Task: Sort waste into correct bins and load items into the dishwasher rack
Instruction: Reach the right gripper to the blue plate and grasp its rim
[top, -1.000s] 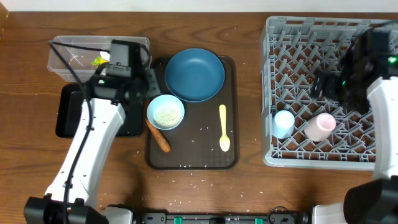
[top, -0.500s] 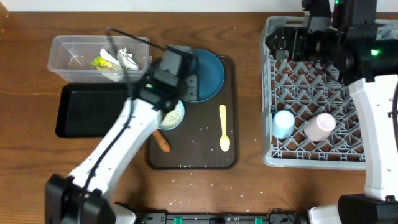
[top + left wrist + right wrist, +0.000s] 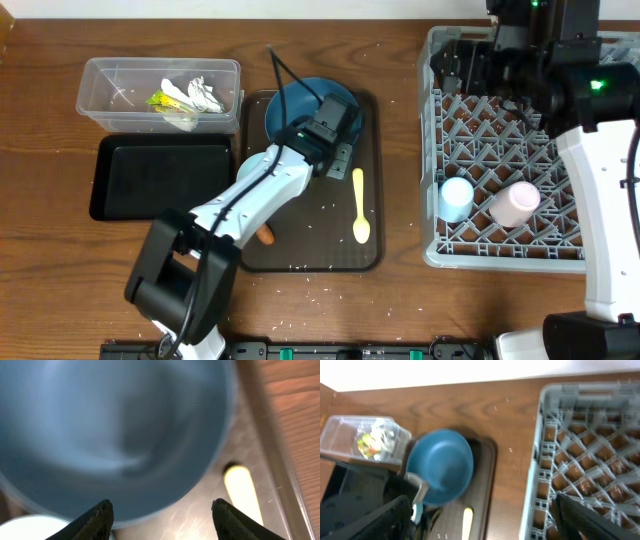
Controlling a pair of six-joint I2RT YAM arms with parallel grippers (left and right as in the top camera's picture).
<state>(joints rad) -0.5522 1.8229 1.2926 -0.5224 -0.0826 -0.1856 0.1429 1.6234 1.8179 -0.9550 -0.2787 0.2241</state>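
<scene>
The dark blue plate (image 3: pixel 297 102) is under my left gripper, so my left gripper should move away and my right gripper should grab the rim (image 3: pixel 359 119) closest to the grey rack.
My left gripper (image 3: pixel 340 157) (image 3: pixel 162 510) is open and empty, low over the near rim of the dark blue plate (image 3: pixel 300 100) (image 3: pixel 110 435) on the brown serving tray (image 3: pixel 330 255). The pale yellow spoon (image 3: pixel 360 205) (image 3: pixel 243 491) lies just to its right. My left arm hides most of the white bowl; only its rim (image 3: pixel 22 527) shows. The carrot-like stick's tip (image 3: pixel 265 237) shows beside the arm. The clear tub (image 3: pixel 105 95) holds tissue (image 3: pixel 205 95) and yellow-green scraps (image 3: pixel 160 99). My right gripper (image 3: pixel 470 65) (image 3: pixel 480 505) is open and empty above the rack's far left corner.
The grey rack (image 3: pixel 500 150) (image 3: pixel 580 455) holds the light blue cup (image 3: pixel 456 197) and the pink cup (image 3: pixel 515 203) at its near edge. The black tray (image 3: pixel 150 180) lies in front of the clear tub. Rice grains (image 3: pixel 310 283) are scattered near the table's front.
My left arm has swung right from the clear tub to the blue plate, leaving the tissue in the tub. My right arm moved from the rack's right side to its far left.
</scene>
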